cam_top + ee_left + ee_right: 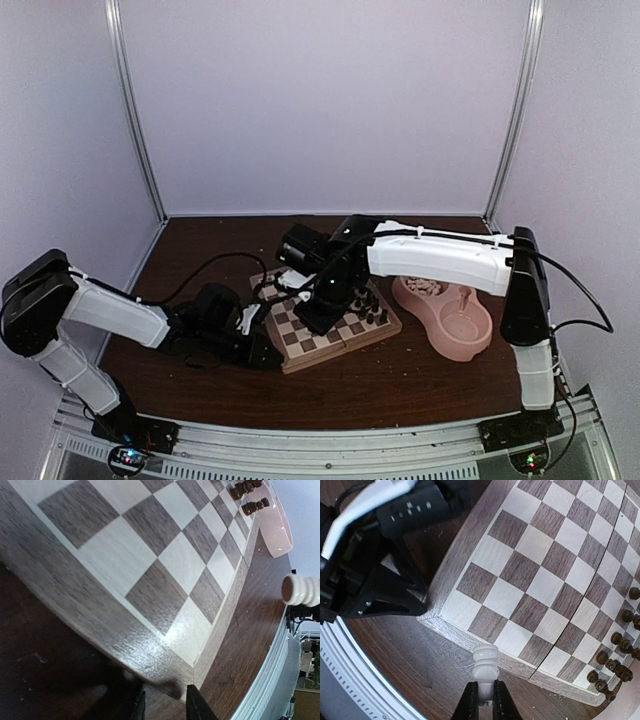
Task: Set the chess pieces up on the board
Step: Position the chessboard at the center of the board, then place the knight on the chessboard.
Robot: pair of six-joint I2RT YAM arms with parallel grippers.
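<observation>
My left gripper is crowding the board's empty corner (439, 611), so my right gripper should put the cream piece upright on a free near-edge square (514, 637) for my left gripper to pick up.
The wooden chessboard (310, 338) lies mid-table, with several dark pieces (368, 300) along its right side. My right gripper (485, 700) is shut on the top of a cream-white chess piece (485, 666) and holds it above the table, just off the board's near edge (485, 647). The piece also shows in the left wrist view (300, 590). My left gripper (165, 705) is open and low at the board's near left corner (192, 672), with nothing between its fingers (197, 705). More cream pieces (427, 288) lie in the pink bowl's far compartment.
The pink double bowl (462, 335) stands right of the board, its near compartment bare. The left arm's black body (375, 590) sits close to the board's left edge. Dark pieces (615, 662) line the board's right end. A metal rail (330, 440) runs along the table's front.
</observation>
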